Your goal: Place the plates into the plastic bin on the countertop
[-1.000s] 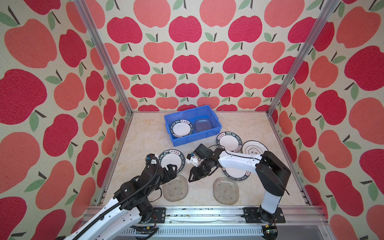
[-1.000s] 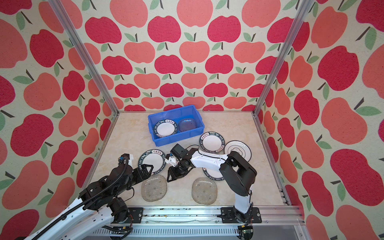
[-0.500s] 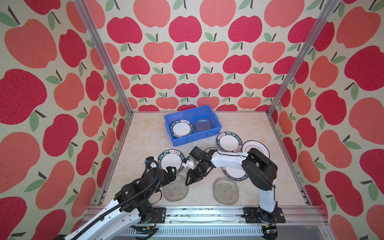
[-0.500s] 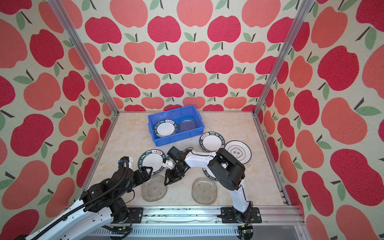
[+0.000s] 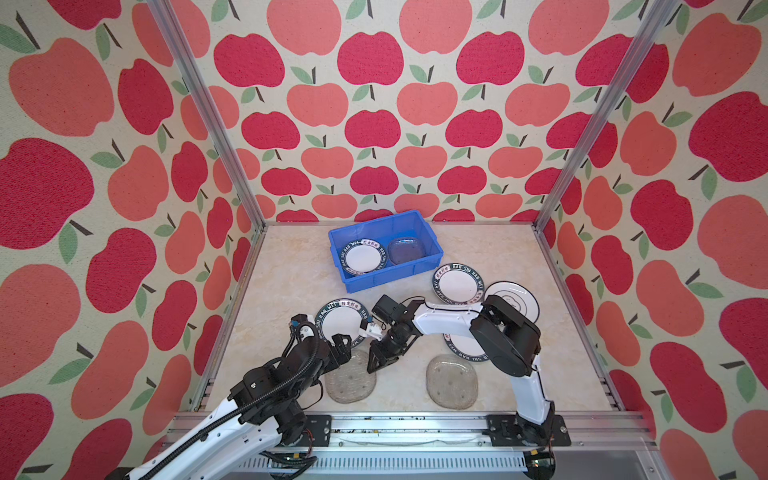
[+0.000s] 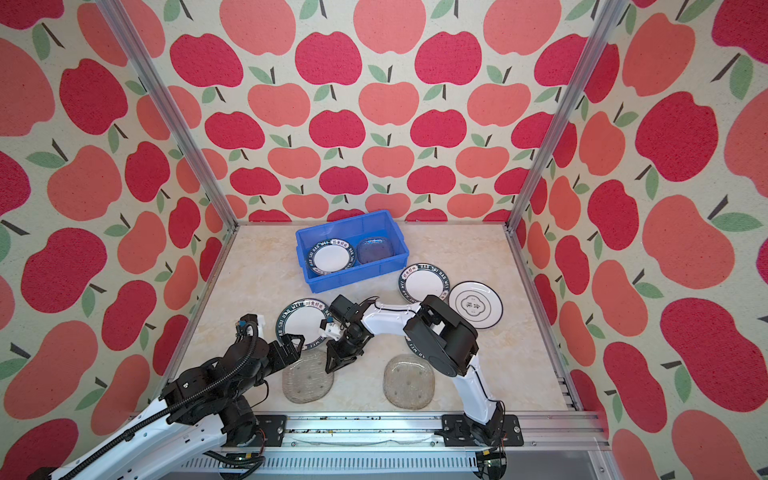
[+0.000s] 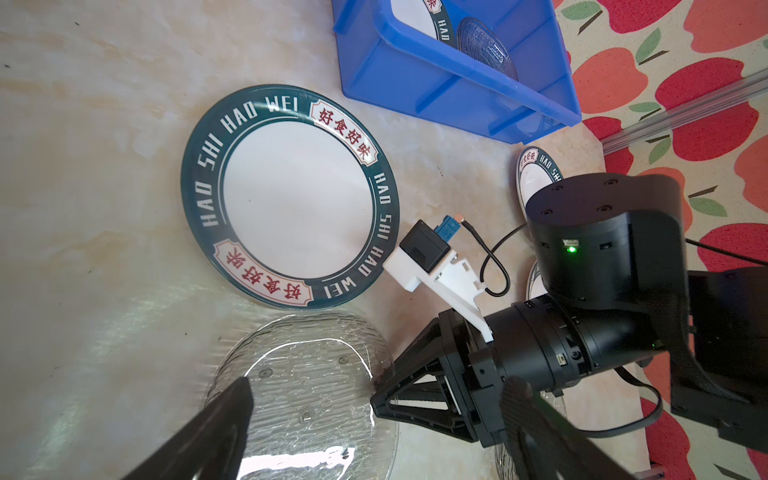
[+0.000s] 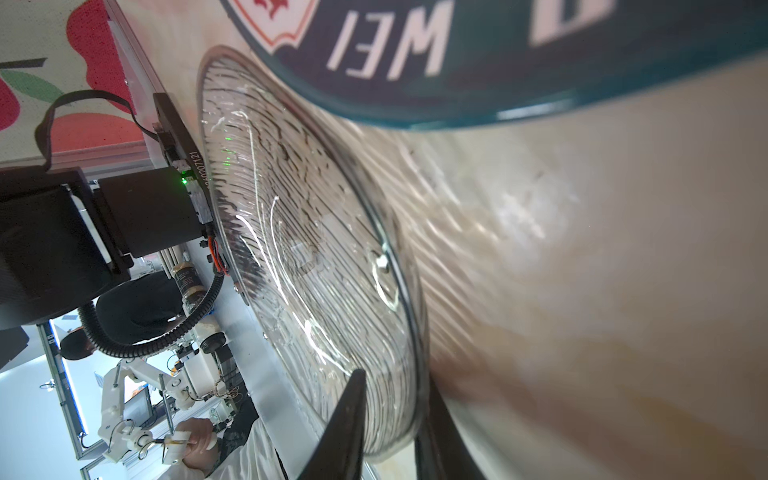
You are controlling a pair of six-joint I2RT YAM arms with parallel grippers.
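Observation:
The clear glass plate (image 5: 350, 380), when I lower it into the blue plastic bin, should fit over the glass plate there (image 5: 405, 250), because their rounded shapes match.
A clear glass plate (image 5: 351, 380) (image 6: 307, 380) lies at the front left of the countertop (image 5: 291, 282). My right gripper (image 5: 371, 369) (image 6: 329, 369) reaches across to that plate's right edge. In the right wrist view its fingers (image 8: 353, 419) stand either side of the rim, shut on the glass plate (image 8: 311, 249). My left gripper (image 5: 338, 351) (image 7: 379, 382) hovers open over the same plate (image 7: 307, 395). Just behind lies a round green-rimmed plate (image 5: 343, 322) (image 7: 291, 195). The blue plastic bin (image 5: 384, 276) (image 6: 353, 280) holds a round plate (image 5: 363, 257) and a glass plate (image 5: 406, 250).
On the right lie a green-rimmed plate (image 5: 458, 286), a white emblem plate (image 5: 517, 297) and another green-rimmed plate (image 5: 461, 351) partly under the right arm. A second glass plate (image 5: 452, 386) sits at the front. Apple-patterned walls and an aluminium frame (image 5: 415, 419) bound the counter.
My right gripper has swung left and down to the front-left glass plate's edge, and its jaws have narrowed onto the rim. The left gripper has shifted slightly and stays open.

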